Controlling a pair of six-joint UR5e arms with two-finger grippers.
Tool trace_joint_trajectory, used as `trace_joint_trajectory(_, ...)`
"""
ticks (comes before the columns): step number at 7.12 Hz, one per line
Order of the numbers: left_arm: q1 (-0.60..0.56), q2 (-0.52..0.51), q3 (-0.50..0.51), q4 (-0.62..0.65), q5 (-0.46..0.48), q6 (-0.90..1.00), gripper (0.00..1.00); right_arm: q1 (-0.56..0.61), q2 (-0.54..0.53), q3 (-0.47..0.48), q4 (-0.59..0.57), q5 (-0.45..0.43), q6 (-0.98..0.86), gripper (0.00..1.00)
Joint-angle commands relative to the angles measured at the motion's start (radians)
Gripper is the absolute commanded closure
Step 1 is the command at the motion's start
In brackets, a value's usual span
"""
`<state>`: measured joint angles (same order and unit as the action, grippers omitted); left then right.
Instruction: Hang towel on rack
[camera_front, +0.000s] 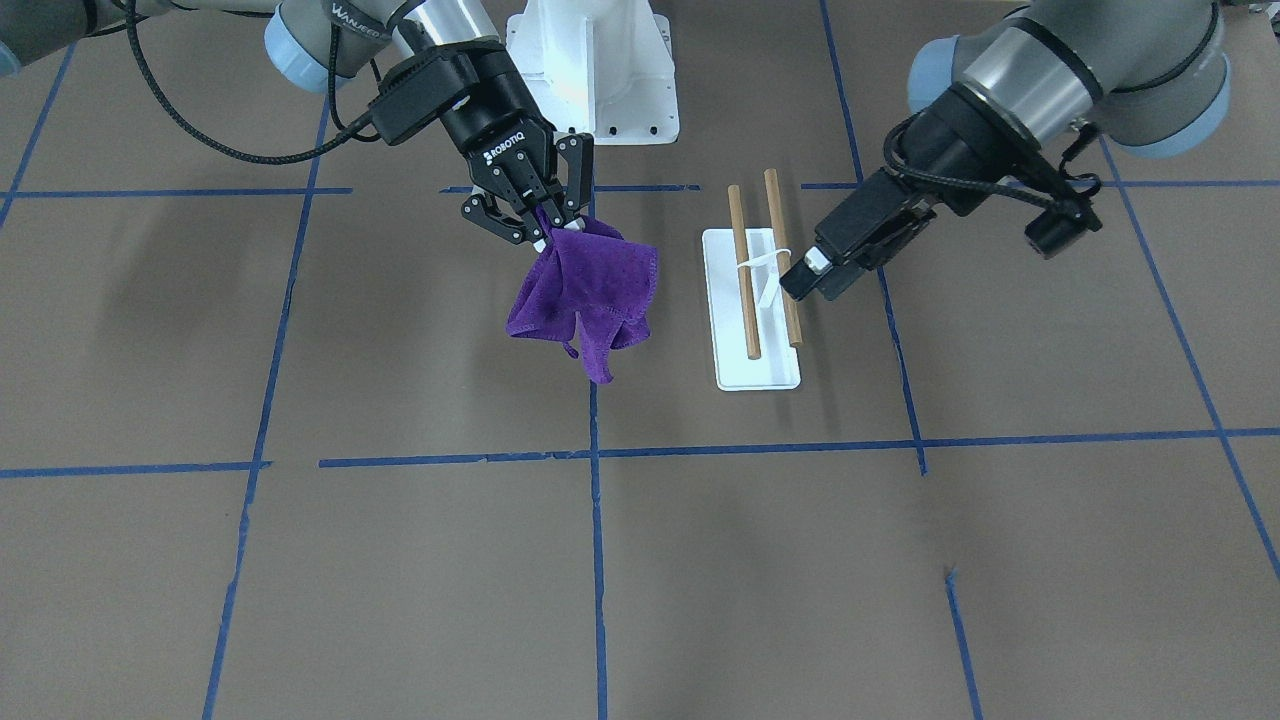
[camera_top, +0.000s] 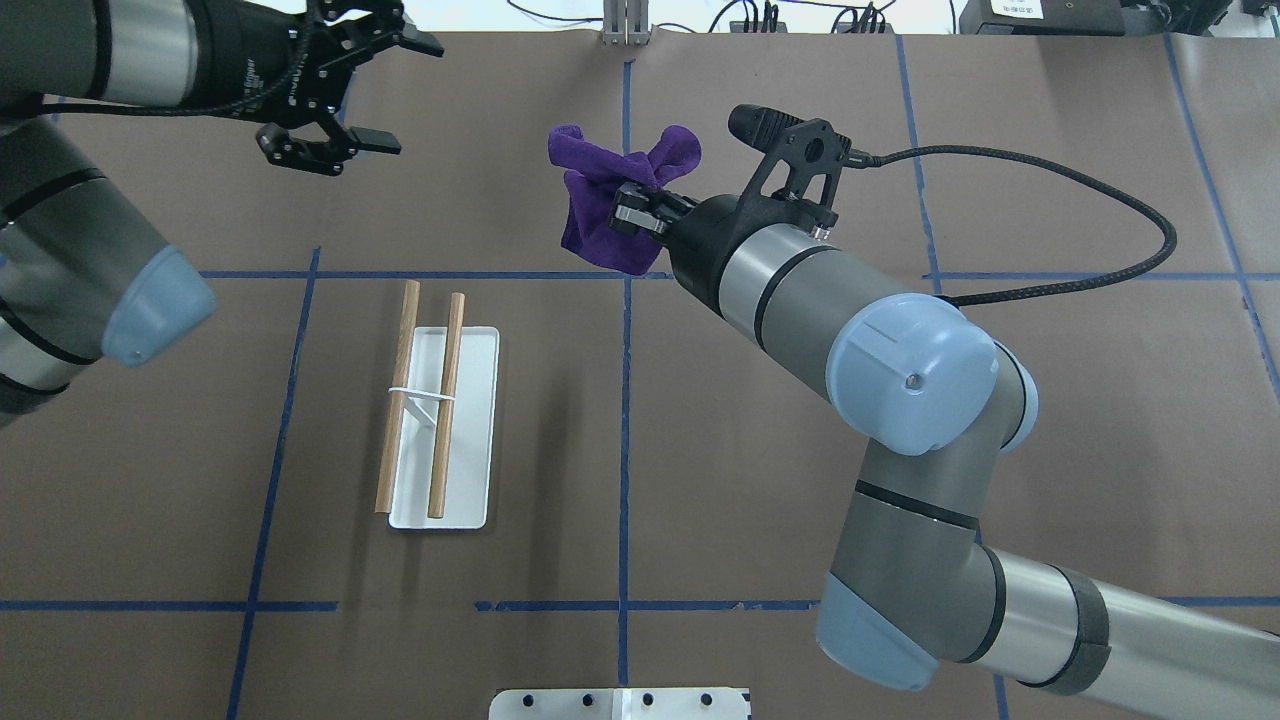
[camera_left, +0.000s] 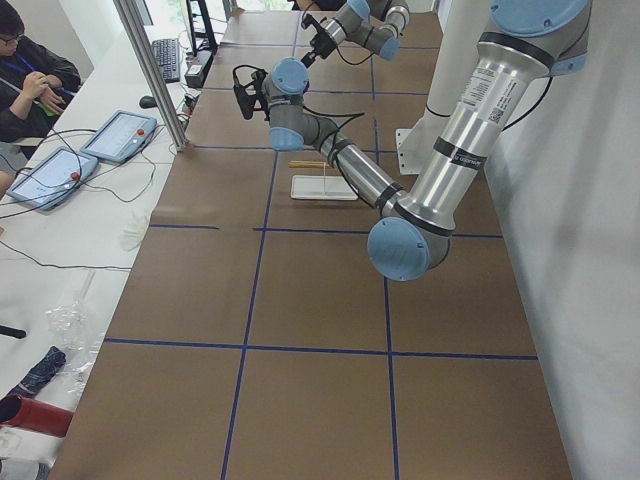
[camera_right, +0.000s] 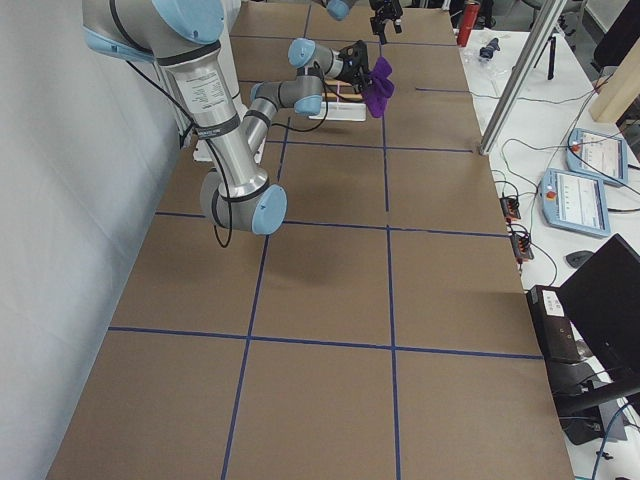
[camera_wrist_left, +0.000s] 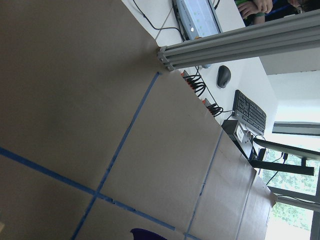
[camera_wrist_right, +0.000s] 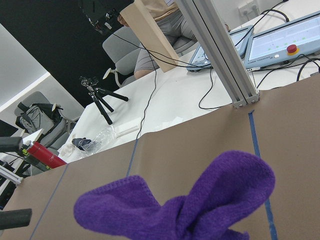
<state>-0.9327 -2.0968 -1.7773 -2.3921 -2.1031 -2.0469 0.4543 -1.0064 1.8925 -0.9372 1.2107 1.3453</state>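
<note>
The towel (camera_front: 603, 276) will hang over both dowels with its corners dangling when I carry it across, because the purple towel's lower corners (camera_front: 595, 362) droop in limp folds.
The purple towel (camera_front: 590, 290) hangs bunched from my right gripper (camera_front: 550, 225), which is shut on its top edge and holds it in the air to the side of the rack. In the overhead view the towel (camera_top: 600, 190) sticks out past the right gripper (camera_top: 630, 210). It also fills the bottom of the right wrist view (camera_wrist_right: 200, 210). The rack (camera_front: 755, 345) has a white base and two brown dowels (camera_front: 743, 270), and stands bare on the table (camera_top: 470, 420). My left gripper (camera_top: 395, 93) is open and empty, raised above the table on the rack's side.
The white robot pedestal (camera_front: 590, 70) stands at the table's robot edge. Blue tape lines (camera_front: 597, 560) cross the brown table. An aluminium post (camera_left: 150, 70), tablets (camera_left: 118, 135) and an operator (camera_left: 30, 75) are along the far side.
</note>
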Motion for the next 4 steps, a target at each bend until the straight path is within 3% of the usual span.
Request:
trace_joint_trajectory(1, 0.075, -0.096, 0.006, 0.071, 0.043, -0.134, 0.00, -0.011, 0.000, 0.000, 0.000, -0.013, 0.000, 1.00)
trace_joint_trajectory(4, 0.127, -0.158, 0.065, 0.088, 0.058, -0.127, 0.03, -0.011, -0.001, 0.004, 0.001, -0.013, 0.000, 1.00)
